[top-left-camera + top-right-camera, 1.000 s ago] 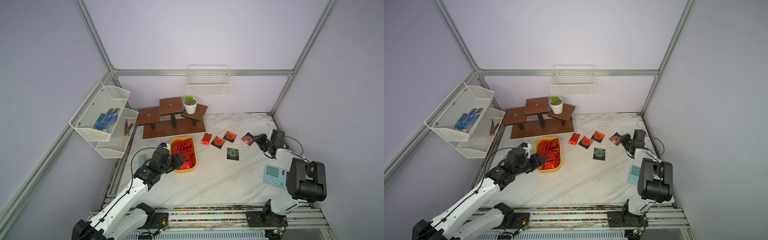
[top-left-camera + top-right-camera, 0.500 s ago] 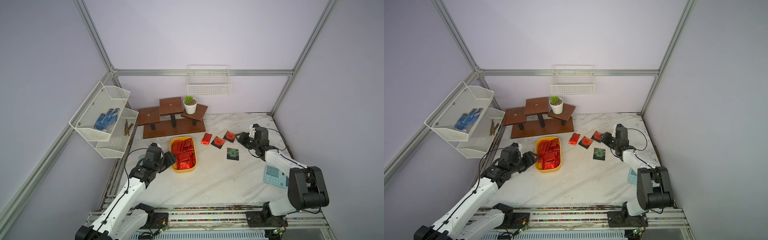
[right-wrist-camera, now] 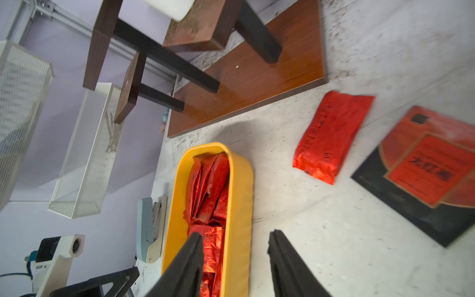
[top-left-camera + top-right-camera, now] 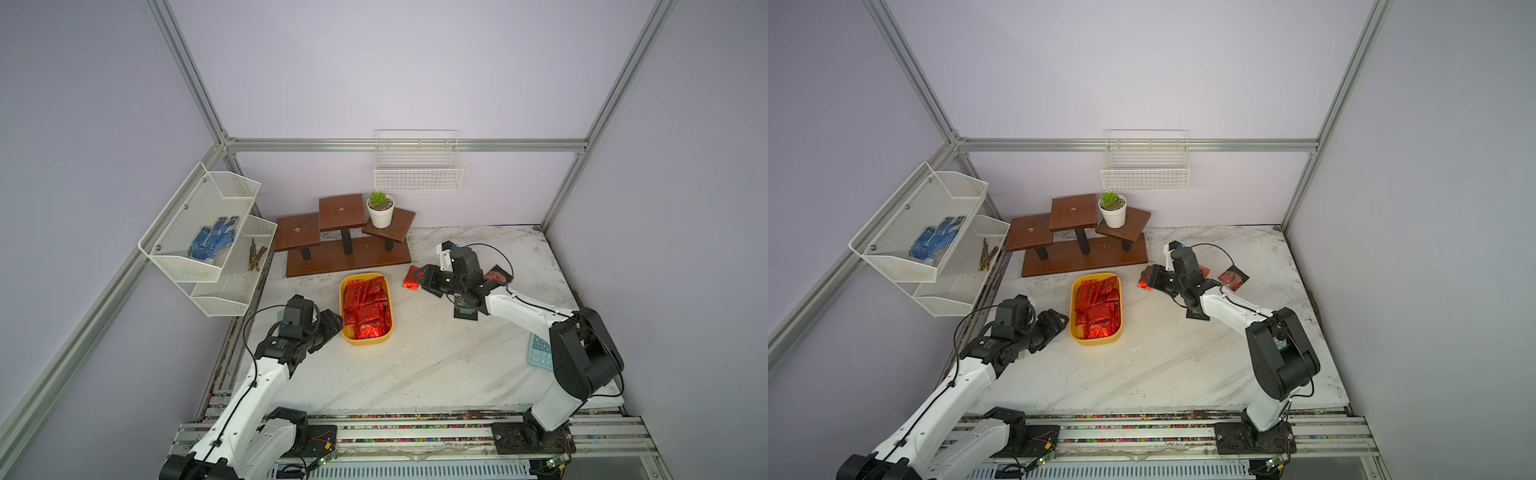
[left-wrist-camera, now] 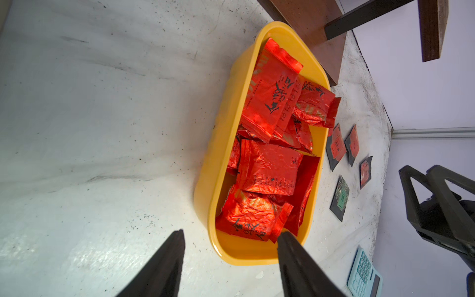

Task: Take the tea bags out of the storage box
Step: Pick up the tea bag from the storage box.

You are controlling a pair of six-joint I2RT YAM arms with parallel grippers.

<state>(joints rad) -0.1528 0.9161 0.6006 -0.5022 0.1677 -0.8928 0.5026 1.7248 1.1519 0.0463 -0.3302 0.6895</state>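
Observation:
Separate edges spread out like a fan in the yellow storage box, so the outermost red tea bag will come away alone when I raise it.
The yellow storage box stands mid-table, filled with several shiny red tea bags. More tea bags lie to its right: a red sachet and black packets, one with a green label partly under my right arm. My left gripper is open and empty, low beside the box's near left corner. My right gripper is open and empty, over the loose packets and pointing at the box.
A brown stepped stand with a potted plant stands behind the box. White wire baskets hang at the left and one hangs on the back wall. A pale blue calculator lies near right. A stapler lies left of the box.
My right arm has swung left from the far right edge, across the loose packets, toward the box. My left gripper has drawn back a little from the box's rim.

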